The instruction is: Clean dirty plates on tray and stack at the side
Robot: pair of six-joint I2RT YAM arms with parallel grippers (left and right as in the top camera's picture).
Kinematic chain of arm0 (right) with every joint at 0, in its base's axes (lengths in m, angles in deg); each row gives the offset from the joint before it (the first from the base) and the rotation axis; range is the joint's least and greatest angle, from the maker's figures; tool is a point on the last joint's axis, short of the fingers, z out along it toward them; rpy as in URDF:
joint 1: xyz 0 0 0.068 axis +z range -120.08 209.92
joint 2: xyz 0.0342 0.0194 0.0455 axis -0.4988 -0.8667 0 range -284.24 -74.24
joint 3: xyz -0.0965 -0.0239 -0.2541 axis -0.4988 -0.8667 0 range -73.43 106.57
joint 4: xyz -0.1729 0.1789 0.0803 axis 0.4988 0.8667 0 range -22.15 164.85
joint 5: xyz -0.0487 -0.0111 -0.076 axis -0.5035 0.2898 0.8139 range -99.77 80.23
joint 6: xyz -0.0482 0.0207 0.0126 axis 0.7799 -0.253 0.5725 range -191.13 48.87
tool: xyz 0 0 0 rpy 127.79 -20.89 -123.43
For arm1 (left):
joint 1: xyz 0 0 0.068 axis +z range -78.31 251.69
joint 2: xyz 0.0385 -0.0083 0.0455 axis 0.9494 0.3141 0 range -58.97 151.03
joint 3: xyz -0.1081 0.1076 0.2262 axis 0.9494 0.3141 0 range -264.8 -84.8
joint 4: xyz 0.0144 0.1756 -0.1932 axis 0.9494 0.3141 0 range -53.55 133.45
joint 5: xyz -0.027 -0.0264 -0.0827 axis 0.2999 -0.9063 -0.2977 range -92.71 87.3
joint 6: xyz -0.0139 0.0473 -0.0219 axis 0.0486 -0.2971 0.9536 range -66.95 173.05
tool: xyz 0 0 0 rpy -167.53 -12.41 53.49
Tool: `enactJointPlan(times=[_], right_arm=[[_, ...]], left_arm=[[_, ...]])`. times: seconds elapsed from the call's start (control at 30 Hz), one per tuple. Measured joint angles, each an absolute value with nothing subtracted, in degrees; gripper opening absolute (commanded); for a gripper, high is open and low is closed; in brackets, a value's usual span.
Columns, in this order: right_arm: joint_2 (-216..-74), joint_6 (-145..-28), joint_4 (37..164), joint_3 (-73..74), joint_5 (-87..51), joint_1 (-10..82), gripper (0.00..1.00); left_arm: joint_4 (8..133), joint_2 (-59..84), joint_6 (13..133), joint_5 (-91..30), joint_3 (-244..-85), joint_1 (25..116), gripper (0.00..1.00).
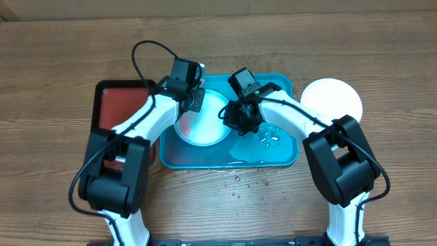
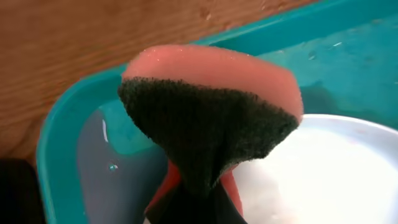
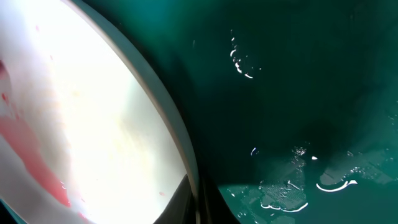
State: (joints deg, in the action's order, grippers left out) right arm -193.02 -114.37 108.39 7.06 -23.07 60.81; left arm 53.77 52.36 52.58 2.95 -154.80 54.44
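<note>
I can see that the sponge goes past the plate's far edge [image 1: 210,91] while red smears still cover the plate, so next I move the sponge back over those smears [image 3: 31,152] with my left gripper.
A pale plate [image 1: 201,126] stands tilted in the left half of the turquoise tray [image 1: 280,154]. My right gripper [image 1: 231,115] is shut on its right rim. In the right wrist view that rim runs between the jaws [image 3: 198,202], and the plate [image 3: 81,112] carries red smears at its left. My left gripper [image 1: 196,98] is over the plate's far edge, shut on a pink sponge [image 2: 211,106] with a dark scouring face. Below the sponge lie the plate [image 2: 323,168] and the tray's corner [image 2: 56,143]. A white plate [image 1: 331,99] rests on the table right of the tray.
A red black-rimmed tray [image 1: 116,106] lies left of the turquoise one, partly under my left arm. Water pools on the tray's right half [image 1: 270,137]. Small red and wet specks [image 1: 246,181] dot the wooden table in front of the tray.
</note>
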Motion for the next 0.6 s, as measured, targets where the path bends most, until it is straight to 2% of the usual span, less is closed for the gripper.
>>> enactJointPlan(times=[0.4, 0.6], right_arm=[[-193.0, -113.9, 108.3, 7.0, -23.1, 60.8, 0.04], [-193.0, -113.5, 108.4, 7.0, -23.1, 60.8, 0.04]], left_arm=[[62.7, 53.9, 53.1, 3.4, -156.4, 54.1, 0.04], [71.3, 52.2, 48.7, 1.1, -156.7, 54.2, 0.04]])
